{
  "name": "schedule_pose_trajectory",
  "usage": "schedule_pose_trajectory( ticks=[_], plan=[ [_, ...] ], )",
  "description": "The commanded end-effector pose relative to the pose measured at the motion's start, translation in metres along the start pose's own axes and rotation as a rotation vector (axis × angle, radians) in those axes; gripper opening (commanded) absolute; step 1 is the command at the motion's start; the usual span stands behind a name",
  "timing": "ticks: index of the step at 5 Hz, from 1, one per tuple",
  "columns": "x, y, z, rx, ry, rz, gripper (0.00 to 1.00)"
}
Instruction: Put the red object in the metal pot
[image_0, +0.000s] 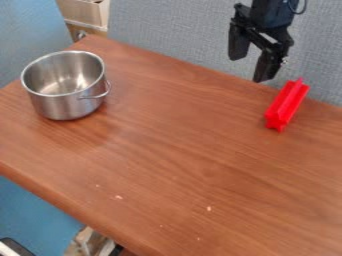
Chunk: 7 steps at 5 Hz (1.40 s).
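My gripper's spread fingers stand across the narrow width of the red object (285, 106). I go on lowering toward its middle until they straddle it, before they close.
The red object (286, 104) is a small bright red bar lying on the wooden table near its right edge. My gripper (253, 62) hangs above the table a little up and left of the bar, pointing down, its two black fingers spread apart with nothing between them. It does not touch the bar. The metal pot (64, 84) is a round shiny steel pot standing upright at the table's far left, with nothing visible inside it.
The brown wooden table (174, 170) runs diagonally, with its front edge at lower left and its back edge just past the red bar. A blue-grey wall stands behind. A beige object (83, 12) sits beyond the pot at the top left.
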<state>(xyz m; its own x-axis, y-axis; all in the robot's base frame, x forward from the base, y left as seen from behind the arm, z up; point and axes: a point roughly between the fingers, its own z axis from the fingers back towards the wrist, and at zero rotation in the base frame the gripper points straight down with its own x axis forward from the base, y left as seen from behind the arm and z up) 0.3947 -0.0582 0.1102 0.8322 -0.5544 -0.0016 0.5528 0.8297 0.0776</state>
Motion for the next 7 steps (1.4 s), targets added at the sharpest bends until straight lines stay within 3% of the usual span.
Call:
schedule_pose_trajectory(
  ticks=[1, 4, 6, 7],
  plan=[
    [0.009, -0.006, 0.011, 0.014, -0.051, -0.018, 1.0],
    [0.03, -0.02, -0.019, -0.006, -0.048, -0.044, 1.0],
    [0.038, -0.022, -0.035, -0.025, -0.033, -0.047, 1.0],
    [0.04, -0.021, -0.04, -0.031, -0.028, -0.045, 0.0]
  ],
)
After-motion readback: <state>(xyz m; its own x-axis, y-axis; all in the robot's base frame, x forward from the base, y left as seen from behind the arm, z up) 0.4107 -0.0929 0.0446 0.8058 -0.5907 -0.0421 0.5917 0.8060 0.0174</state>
